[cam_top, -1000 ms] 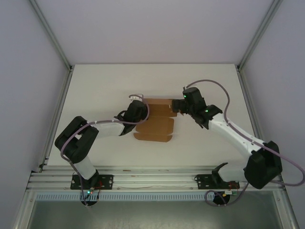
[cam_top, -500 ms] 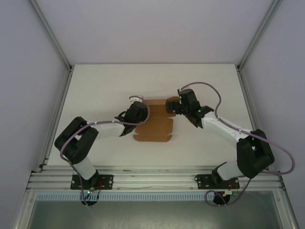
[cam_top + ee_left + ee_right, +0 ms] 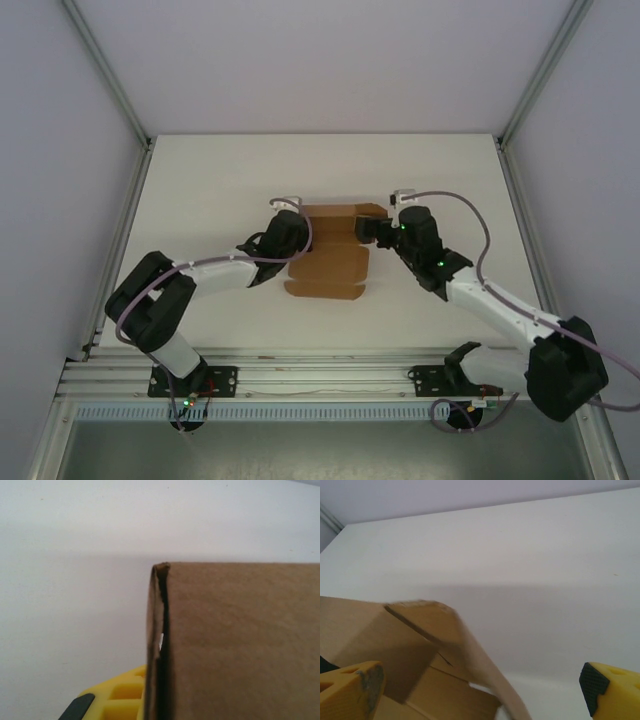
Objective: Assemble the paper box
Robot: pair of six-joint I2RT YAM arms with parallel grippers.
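The curling flap (image 3: 452,625) sticks out at the box's far corner, so I first need my right gripper to back off and push it in from its outer side (image 3: 492,667).
The paper box (image 3: 330,255) is a brown cardboard sheet, partly folded, lying in the middle of the white table. My left gripper (image 3: 291,232) is shut on the box's raised left wall. In the left wrist view that wall (image 3: 235,645) stands close in front, with one yellow finger (image 3: 115,700) beside it. My right gripper (image 3: 378,230) is open at the box's far right corner. From the right wrist, a raised, curling flap (image 3: 450,630) lies between the wide-apart yellow fingers (image 3: 350,690), with the gripper (image 3: 480,695) open around it.
The white table (image 3: 200,180) is walled by pale panels, with metal frame posts (image 3: 110,90) at the left and right. A rail (image 3: 320,375) runs along the near edge by the arm bases. The right arm's cable (image 3: 470,215) loops above its wrist.
The right gripper pushed left against the box's right corner, then drew back slightly right and nearer, its elbow swinging outward. The left gripper kept its hold in place.
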